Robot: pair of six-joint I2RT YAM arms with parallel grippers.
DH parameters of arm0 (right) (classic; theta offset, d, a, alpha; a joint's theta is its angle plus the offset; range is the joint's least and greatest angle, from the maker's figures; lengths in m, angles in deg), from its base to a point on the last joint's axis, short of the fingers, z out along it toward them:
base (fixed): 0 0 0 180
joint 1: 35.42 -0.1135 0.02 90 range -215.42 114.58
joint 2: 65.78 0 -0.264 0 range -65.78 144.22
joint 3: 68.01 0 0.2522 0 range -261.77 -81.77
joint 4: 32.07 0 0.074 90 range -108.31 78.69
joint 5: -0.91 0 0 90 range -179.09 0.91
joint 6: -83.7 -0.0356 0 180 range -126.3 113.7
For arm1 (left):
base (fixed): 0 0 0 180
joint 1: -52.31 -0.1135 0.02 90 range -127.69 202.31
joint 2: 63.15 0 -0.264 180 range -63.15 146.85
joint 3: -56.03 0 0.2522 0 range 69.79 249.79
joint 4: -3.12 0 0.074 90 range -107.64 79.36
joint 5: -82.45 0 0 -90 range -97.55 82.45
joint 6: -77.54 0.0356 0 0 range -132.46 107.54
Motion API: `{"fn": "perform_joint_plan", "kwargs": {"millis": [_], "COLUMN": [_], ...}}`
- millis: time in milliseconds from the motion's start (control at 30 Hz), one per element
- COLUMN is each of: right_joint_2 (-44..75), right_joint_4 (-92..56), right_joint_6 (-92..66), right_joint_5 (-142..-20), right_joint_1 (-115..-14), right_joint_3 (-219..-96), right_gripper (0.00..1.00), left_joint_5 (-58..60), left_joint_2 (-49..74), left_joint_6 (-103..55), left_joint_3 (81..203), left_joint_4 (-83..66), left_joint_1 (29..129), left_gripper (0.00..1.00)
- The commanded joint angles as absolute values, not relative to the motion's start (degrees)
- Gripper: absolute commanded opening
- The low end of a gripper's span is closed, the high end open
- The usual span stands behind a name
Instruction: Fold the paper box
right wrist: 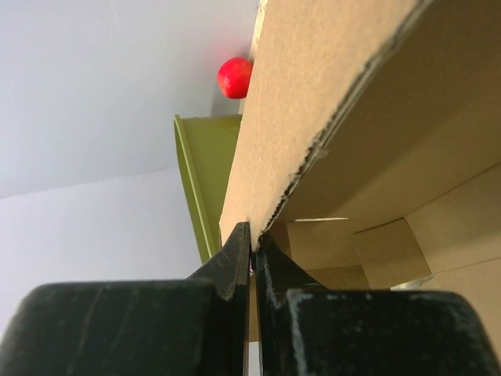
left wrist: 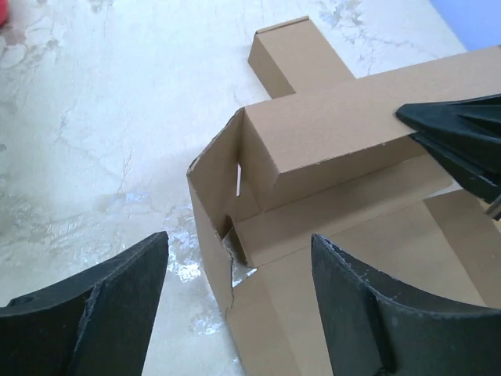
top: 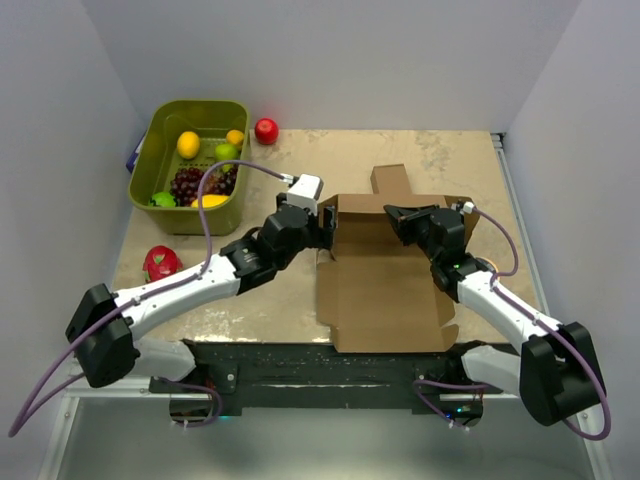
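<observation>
Next, my right gripper lets go of the back side while my left gripper takes the loose side, because the box's loose side stands apart from the folded back side's end.
The paper box is a brown cardboard piece lying right of the table's middle, its back and left walls partly raised and a tab sticking out at the far side. My left gripper is open at the box's back left corner. In the left wrist view its fingers straddle the left wall of the box without touching it. My right gripper is shut on the folded back wall's edge. The right wrist view shows its tips pinching the cardboard.
A green basket with several fruits stands at the back left, and it also shows in the right wrist view. A red ball lies beside it. A red object lies at the left edge.
</observation>
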State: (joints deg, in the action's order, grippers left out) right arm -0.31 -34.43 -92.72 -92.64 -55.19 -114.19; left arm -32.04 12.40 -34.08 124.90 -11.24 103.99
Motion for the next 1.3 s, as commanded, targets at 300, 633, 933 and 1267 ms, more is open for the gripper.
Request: {"fn": "perform_joint_plan", "kwargs": {"millis": [300,633,933,1267], "right_joint_2": [-0.9,-7.7,-18.6,-10.3], "right_joint_4": [-26.7,-31.4,-34.4,-37.3], "right_joint_6": [-85.8,-76.0,-60.2,-51.0], "right_joint_5": [-92.1,-92.3,-92.9,-92.7], "right_joint_1": [-55.6,-55.7,-57.1,-71.3], "right_joint_3": [-111.5,-109.5,-108.7,-108.0], "right_gripper": [0.04,0.66,0.86,0.52], "left_joint_5": [-33.3,-37.3,-38.2,-36.8], "left_joint_2": [23.8,25.3,26.2,26.1], "left_joint_6": [-31.4,-30.1,-31.0,-30.8], "left_joint_3": [127.3,128.0,129.6,130.5], "left_joint_4": [-10.1,-10.6,-14.8,-15.3], "left_joint_1": [103.9,103.9,103.8,103.5], "left_gripper": [0.27,0.00,0.00,0.00]}}
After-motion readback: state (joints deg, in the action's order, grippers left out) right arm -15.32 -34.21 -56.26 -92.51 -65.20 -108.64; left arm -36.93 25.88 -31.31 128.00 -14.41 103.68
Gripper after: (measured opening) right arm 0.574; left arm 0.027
